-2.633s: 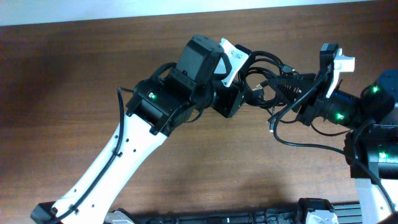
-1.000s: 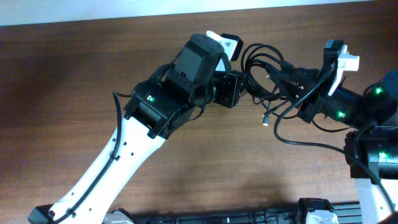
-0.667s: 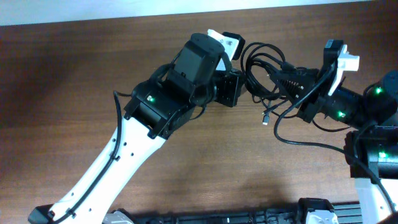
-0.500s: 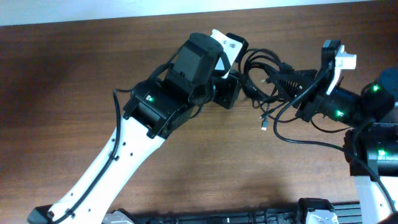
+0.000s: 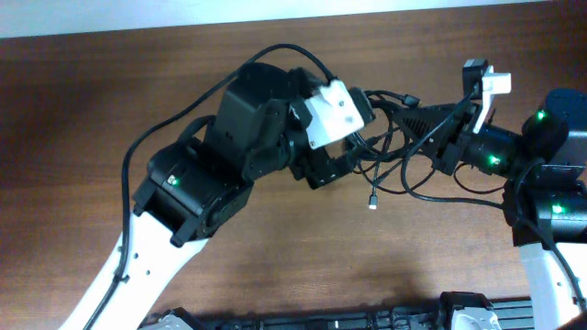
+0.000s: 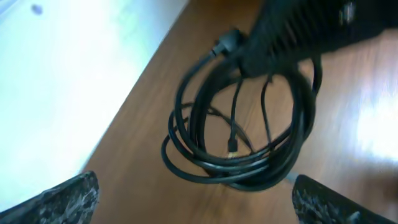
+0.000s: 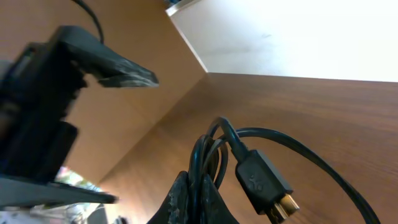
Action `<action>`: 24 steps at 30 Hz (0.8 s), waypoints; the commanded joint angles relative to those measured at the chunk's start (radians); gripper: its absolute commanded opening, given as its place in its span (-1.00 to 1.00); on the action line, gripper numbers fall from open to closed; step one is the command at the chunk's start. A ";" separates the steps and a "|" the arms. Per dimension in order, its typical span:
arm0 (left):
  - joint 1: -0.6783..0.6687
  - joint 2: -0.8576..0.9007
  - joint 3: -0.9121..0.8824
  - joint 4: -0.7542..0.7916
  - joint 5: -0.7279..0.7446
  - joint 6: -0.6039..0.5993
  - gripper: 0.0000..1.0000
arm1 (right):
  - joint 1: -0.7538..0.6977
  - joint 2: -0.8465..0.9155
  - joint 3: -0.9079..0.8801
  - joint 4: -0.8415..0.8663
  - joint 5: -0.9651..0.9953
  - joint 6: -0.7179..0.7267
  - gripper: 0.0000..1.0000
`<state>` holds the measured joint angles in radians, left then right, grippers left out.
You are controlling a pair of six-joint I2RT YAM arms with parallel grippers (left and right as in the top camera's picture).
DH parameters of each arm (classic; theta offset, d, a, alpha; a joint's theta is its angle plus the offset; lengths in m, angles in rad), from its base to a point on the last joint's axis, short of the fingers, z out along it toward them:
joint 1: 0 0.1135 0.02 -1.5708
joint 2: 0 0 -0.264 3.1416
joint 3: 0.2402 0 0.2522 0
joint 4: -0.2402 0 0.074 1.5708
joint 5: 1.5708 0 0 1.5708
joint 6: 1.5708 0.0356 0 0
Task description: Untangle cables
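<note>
The robot's right gripper pinches several strands of the coil [image 7: 202,158] in one bunch, so next the left gripper takes the coil [image 6: 214,81] next to that pinch before the right gripper grasps again elsewhere.
The cables [image 5: 393,147] are a coil of thin black cords, and it hangs from my right gripper [image 5: 410,118]. That gripper is shut on several strands of it [image 7: 200,186]. A flat plug with a gold tip [image 7: 266,185] sticks out beside the pinched strands. One loose end with a small light plug [image 5: 371,203] dangles toward the table. My left gripper [image 6: 198,204] is wide open just short of the coil [image 6: 242,134], with nothing between its fingertips [image 6: 69,198]. In the right wrist view a finger of the left gripper [image 7: 118,70] shows at the upper left.
The dark wooden table [image 5: 92,110] runs to a white wall at its far edge [image 6: 56,81]. Black gear [image 5: 367,321] lies along the front edge. My bulky left arm [image 5: 211,165] covers the middle of the table.
My left gripper has opened and let go of the cables. Its arm has pulled back to the left and risen. The coil now hangs from my right gripper alone.
</note>
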<state>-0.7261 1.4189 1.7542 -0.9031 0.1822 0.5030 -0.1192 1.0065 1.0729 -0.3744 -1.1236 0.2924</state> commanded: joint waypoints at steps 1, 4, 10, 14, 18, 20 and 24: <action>0.002 0.014 0.009 -0.018 -0.003 0.269 0.99 | 0.001 -0.005 0.006 0.008 -0.121 0.001 -0.92; 0.002 0.030 0.009 -0.017 -0.003 0.353 0.99 | 0.001 -0.005 0.006 0.008 -0.179 0.001 -0.92; 0.002 0.046 0.009 0.029 0.051 0.367 0.99 | 0.001 -0.005 0.006 0.007 -0.232 0.001 -0.93; 0.002 0.048 0.009 0.057 0.089 0.367 0.99 | 0.002 -0.005 0.006 0.007 -0.236 0.001 -0.93; 0.002 0.050 0.009 0.069 0.184 0.367 0.99 | 0.002 -0.005 0.006 0.007 -0.257 0.001 -0.92; 0.002 0.057 0.009 0.069 0.212 0.367 1.00 | 0.002 -0.005 0.006 0.007 -0.257 0.001 -0.92; 0.001 0.089 0.009 0.069 0.240 0.367 0.86 | 0.002 -0.005 0.006 0.007 -0.257 0.001 -0.92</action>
<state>-0.7261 1.4700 1.7542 -0.8394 0.3580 0.8555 -0.1192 1.0061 1.0729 -0.3740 -1.3457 0.2920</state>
